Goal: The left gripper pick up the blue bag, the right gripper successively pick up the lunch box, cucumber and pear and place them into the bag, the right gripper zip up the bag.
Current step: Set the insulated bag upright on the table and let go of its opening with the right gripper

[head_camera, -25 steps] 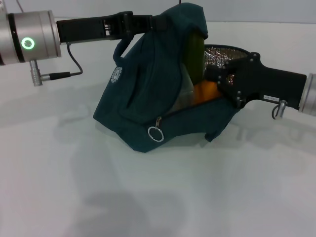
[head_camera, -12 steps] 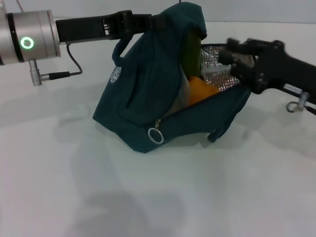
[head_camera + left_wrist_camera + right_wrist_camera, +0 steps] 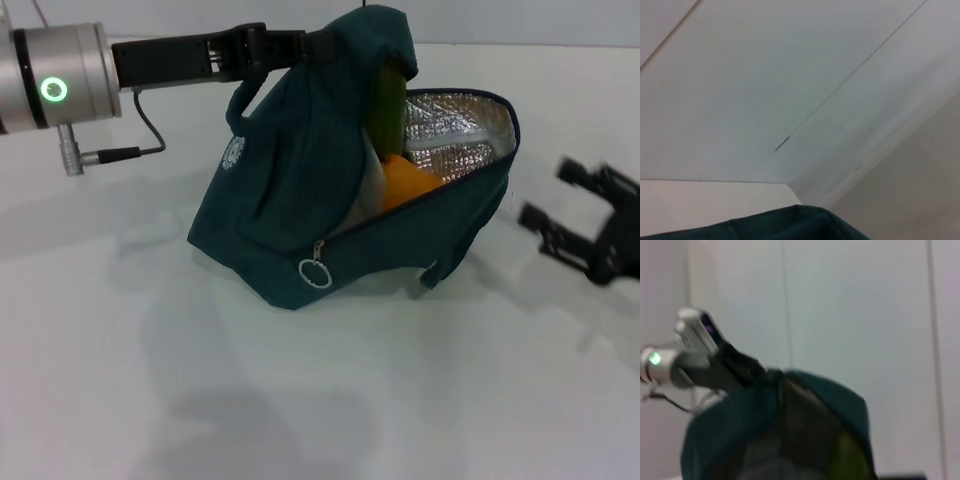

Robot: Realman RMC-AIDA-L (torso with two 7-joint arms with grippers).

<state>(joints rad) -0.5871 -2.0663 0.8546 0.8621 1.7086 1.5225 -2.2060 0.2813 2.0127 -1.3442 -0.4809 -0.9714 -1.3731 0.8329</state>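
The blue bag hangs at a slant with its opening gaping wide (image 3: 450,135), so next my right gripper pulls the bag upright by its free handle (image 3: 434,270) before it goes for the zip.
The blue bag (image 3: 290,200) hangs tilted over the white table, its top fabric held up by my left gripper (image 3: 305,45), which is shut on it. The bag's mouth gapes to the right and shows its silver lining (image 3: 460,130). Inside stand the green cucumber (image 3: 388,100) and an orange-yellow pear (image 3: 405,185), with a pale clear edge of the lunch box (image 3: 367,190) beside them. My right gripper (image 3: 545,192) is open and empty, right of the bag and apart from it. The right wrist view shows the bag (image 3: 740,430) and cucumber (image 3: 855,455).
The zip's ring pull (image 3: 315,272) hangs at the low front end of the open zip. White table (image 3: 300,400) lies all around the bag. The left wrist view shows mostly wall, with a strip of bag fabric (image 3: 790,225).
My right gripper has drawn back out of the bag's mouth to the right and now stands open and empty. The pear stays in the bag. The left arm has not moved.
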